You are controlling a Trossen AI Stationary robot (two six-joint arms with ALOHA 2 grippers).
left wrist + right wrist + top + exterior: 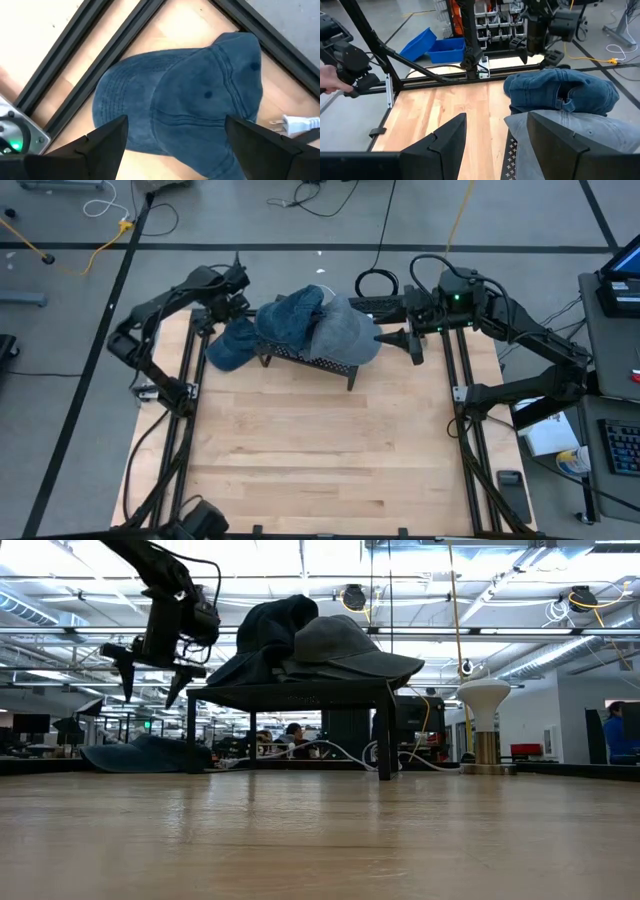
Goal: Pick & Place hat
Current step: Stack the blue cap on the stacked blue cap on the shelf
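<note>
I should lower my left gripper next until the hat top's front (176, 134) fills the gap between its fingers, and then close it, because the open fingers are on both sides of the dark blue hat's brim seam (154, 119).
A dark blue hat (185, 95) lies crown up on the wooden table at its far left, also visible in the high view (228, 346) and the low view (145, 753). My left gripper (175, 137) hangs right above it, pointing down, open, with a finger on either side and clear of the cloth (150, 675). A black rack (310, 358) at the far middle carries a blue denim hat (292, 315) and a grey cap (347, 335). My right gripper (495, 132) is open, raised beside the grey cap (570, 142) at the rack's right end (412, 346).
Black frame rails (100, 45) run along the table's left edge beside the hat. A white plug (297, 122) lies on the table close to the hat. Blue bins (432, 47) stand beyond the left edge, and a person's hand (330, 80) shows beyond the front edge.
</note>
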